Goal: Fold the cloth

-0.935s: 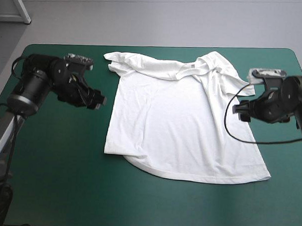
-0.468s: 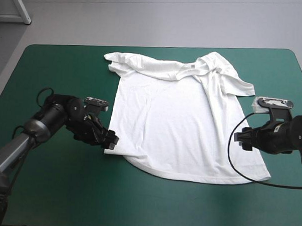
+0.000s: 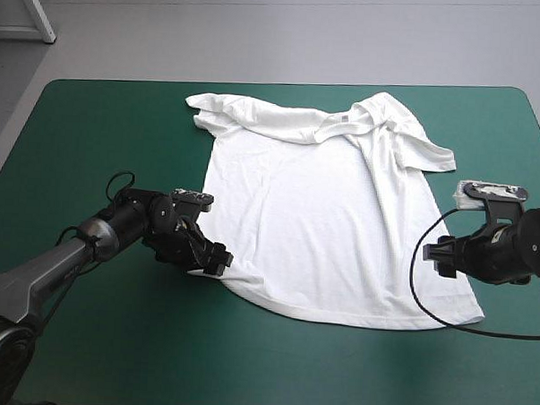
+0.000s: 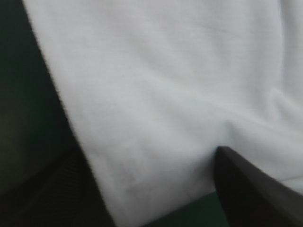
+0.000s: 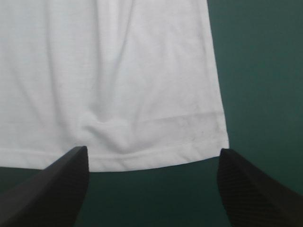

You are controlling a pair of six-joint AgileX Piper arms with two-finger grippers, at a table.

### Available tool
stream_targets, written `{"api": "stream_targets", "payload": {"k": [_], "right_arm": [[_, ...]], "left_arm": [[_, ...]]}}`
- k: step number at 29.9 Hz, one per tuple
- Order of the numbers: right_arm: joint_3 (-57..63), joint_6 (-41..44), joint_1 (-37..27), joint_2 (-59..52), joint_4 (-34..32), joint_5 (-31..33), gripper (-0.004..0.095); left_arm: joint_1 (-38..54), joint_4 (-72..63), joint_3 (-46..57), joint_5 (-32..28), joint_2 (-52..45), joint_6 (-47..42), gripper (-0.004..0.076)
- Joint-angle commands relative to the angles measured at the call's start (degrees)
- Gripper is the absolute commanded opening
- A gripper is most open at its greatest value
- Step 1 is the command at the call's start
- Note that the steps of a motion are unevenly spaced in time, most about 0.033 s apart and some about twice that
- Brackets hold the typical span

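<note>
The white T-shirt (image 3: 288,208) has loose folds (image 3: 287,122) bunched up at its collar end, so I expect it to spread out longer and smoother when I pull its hem.
The white T-shirt (image 3: 315,204) lies spread flat on the teal-green cover, collar toward the far edge, sleeves rumpled. My left gripper (image 3: 215,258) sits low at the hem's left corner. In the left wrist view it (image 4: 151,198) stands open, and the T-shirt (image 4: 165,94) reaches in between its fingers. My right gripper (image 3: 442,255) is at the shirt's right side, just above the hem's right corner. Its own view shows it (image 5: 151,189) open over bare cover, the T-shirt (image 5: 109,80) edge and corner lying just ahead of the fingertips.
Bare teal-green cover (image 3: 112,339) stretches to the left of the shirt and along the near edge. The collar and sleeves lie close to the table's far edge (image 3: 284,83).
My left arm has swung from beside the shirt's upper left down to the hem's left corner. My right arm has moved toward the near edge, down along the shirt's right side.
</note>
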Motion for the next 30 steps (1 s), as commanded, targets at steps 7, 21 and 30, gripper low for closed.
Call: {"api": "stream_targets", "payload": {"k": [7,21,30], "right_arm": [[11.6,1.9,-0.3,1.3,-4.9,-12.6,0.0696],[19.9,12.1,-0.3,10.7,-16.1,-24.1,0.0682],[22.4,10.6,-0.3,21.0,-12.1,-26.9,0.0520]], "left_arm": [[-8.2,-4.7,4.5,-6.5,1.0,-1.0,0.0169],[-8.8,-4.1,4.5,-6.0,1.0,-0.4,-0.0009],[-8.8,-4.4,4.5,-5.4,1.0,0.2,-0.0009]]}}
